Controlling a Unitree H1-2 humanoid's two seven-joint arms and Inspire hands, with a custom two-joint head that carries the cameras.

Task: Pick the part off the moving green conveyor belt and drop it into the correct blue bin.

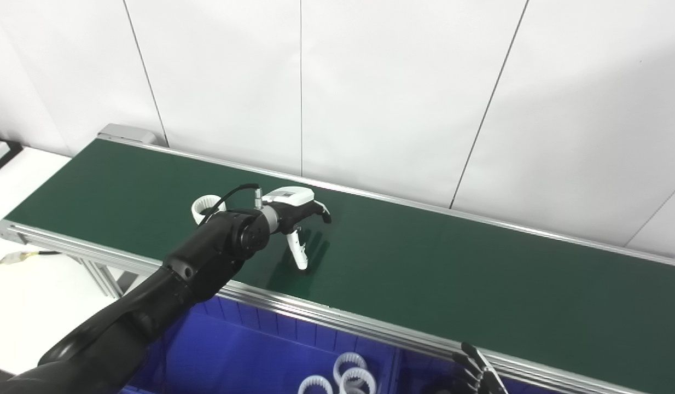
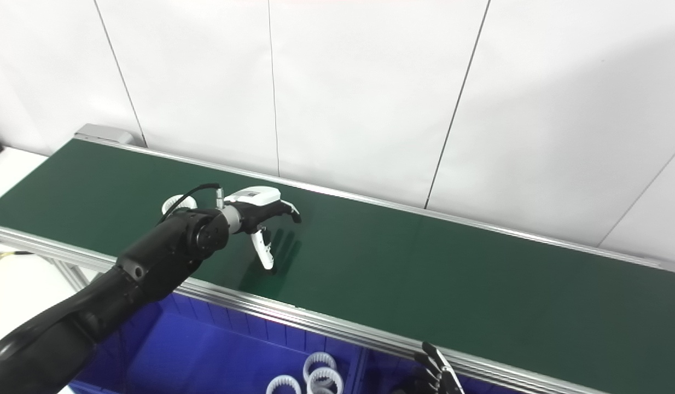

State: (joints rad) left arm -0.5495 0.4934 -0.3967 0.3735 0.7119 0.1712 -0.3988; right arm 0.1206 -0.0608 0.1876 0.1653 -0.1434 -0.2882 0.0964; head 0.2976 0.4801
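My gripper is going to drop the white toothed ring [image 1: 205, 208] among the rings in the blue bin [image 1: 353, 375]. Those rings lie overlapping, so the white ring should tip to a slant among them.
A white toothed ring part [image 1: 205, 207] lies on the green conveyor belt [image 1: 425, 257], partly hidden behind my left wrist; it also shows in the right eye view [image 2: 176, 203]. My left hand [image 1: 296, 210] hovers over the belt just right of the ring, open, fingers spread and thumb pointing down to the belt, holding nothing. My right hand [image 1: 479, 375] shows only as dark fingertips at the bottom edge, below the belt's near rail. A blue bin [image 1: 250, 350] sits under the near rail.
The blue bin holds several white toothed rings [image 1: 348, 377]. The belt's aluminium frame [image 1: 326, 312] runs along the near side. White wall panels stand behind the belt. A white table with a cable [image 1: 15, 257] lies at the left.
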